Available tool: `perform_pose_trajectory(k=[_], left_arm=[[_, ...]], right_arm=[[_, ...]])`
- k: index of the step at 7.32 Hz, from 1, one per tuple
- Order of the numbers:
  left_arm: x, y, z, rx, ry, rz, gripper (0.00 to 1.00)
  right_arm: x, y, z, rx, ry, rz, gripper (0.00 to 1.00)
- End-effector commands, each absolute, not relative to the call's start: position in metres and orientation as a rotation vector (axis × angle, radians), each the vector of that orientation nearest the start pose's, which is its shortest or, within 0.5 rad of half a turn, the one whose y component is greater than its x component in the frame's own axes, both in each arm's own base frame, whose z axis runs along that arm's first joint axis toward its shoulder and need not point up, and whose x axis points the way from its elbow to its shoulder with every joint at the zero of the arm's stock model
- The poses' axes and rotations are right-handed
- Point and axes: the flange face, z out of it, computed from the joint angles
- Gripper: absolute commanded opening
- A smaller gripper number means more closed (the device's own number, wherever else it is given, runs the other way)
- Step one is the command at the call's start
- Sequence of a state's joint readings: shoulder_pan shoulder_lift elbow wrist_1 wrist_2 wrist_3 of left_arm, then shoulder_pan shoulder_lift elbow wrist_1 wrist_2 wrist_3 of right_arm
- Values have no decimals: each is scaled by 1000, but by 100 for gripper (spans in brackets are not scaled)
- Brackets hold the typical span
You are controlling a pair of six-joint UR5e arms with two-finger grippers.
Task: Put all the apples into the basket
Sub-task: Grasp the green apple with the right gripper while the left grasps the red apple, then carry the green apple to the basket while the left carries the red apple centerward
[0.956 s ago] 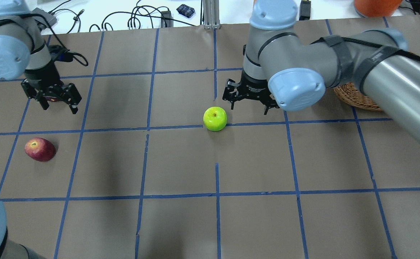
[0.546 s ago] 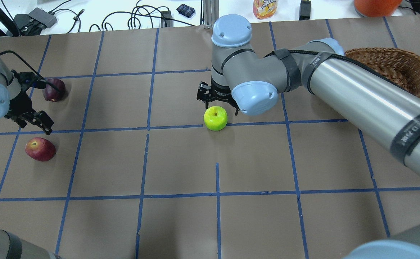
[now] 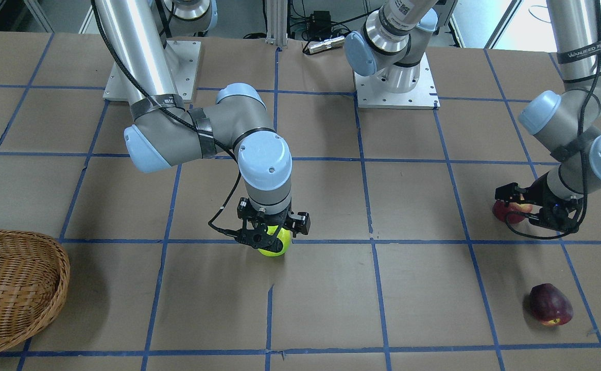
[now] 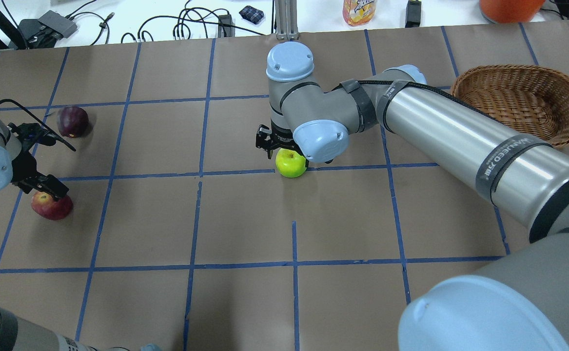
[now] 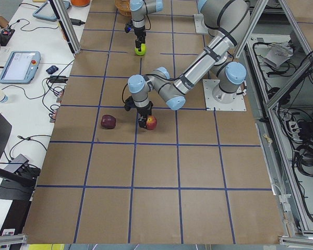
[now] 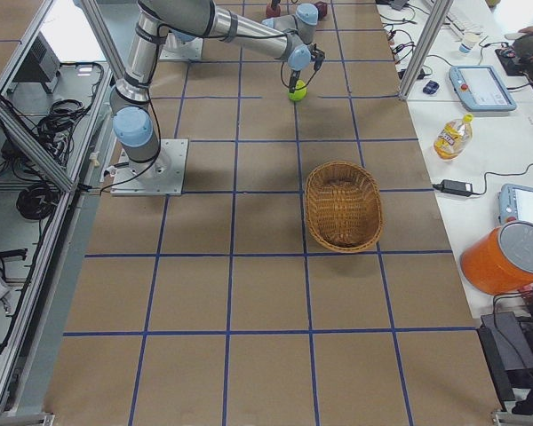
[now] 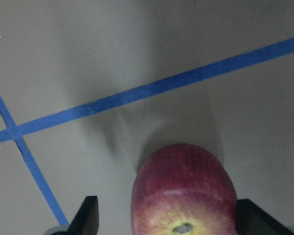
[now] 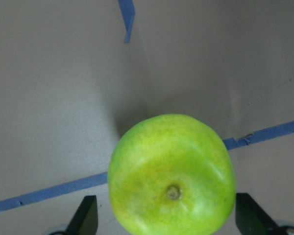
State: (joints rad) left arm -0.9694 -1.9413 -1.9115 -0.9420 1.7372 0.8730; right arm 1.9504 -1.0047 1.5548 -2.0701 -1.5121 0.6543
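The red apple is a long way from the basket. Next, my left gripper puts it down in the middle for my right gripper once the yellow-green apple leaves.
The yellow-green apple [image 4: 291, 165] sits on the table near the middle. My right gripper [image 4: 288, 152] is open, down over it, a finger on each side; in the right wrist view the apple [image 8: 172, 176] fills the gap between the fingertips [image 8: 88, 218]. The red apple [image 4: 50, 207] lies at the left. My left gripper [image 4: 40, 187] is open over it, and the apple [image 7: 183, 191] shows between its fingers in the left wrist view. The dark maroon apple [image 4: 73, 121] lies farther back on the left. The wicker basket [image 4: 508, 70] stands empty at the far right.
A drink bottle [image 4: 360, 9], an orange container [image 4: 508, 9] and cables lie beyond the table's far edge. The arm bases [image 3: 395, 82] stand on the robot's side. My right arm's long link [image 4: 460, 136] stretches over the right half, close to the basket.
My right gripper has moved left and down onto the green apple. My left gripper has moved from beside the maroon apple toward the robot, over the red apple. The apples have not moved.
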Motion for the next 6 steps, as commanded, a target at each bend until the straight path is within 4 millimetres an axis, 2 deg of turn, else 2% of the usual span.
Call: perform_pose_trajectory(k=[1, 2, 3, 4, 5, 6], left_arm=[[209, -510, 190, 377, 3072, 273, 100], [207, -506, 184, 340, 3122, 254, 100], [205, -500, 177, 347, 3125, 259, 100], [204, -498, 174, 351, 3126, 270, 91], [201, -499, 175, 357, 3122, 270, 51], [198, -503, 182, 350, 3115, 270, 31]], right_arm=[[373, -561, 197, 431, 3098, 136, 100], [370, -567, 187, 448, 3097, 153, 87], [372, -576, 195, 447, 3092, 126, 47], [374, -582, 200, 453, 3089, 123, 0], [372, -583, 204, 489, 3086, 134, 0], [358, -585, 218, 533, 3094, 164, 0]])
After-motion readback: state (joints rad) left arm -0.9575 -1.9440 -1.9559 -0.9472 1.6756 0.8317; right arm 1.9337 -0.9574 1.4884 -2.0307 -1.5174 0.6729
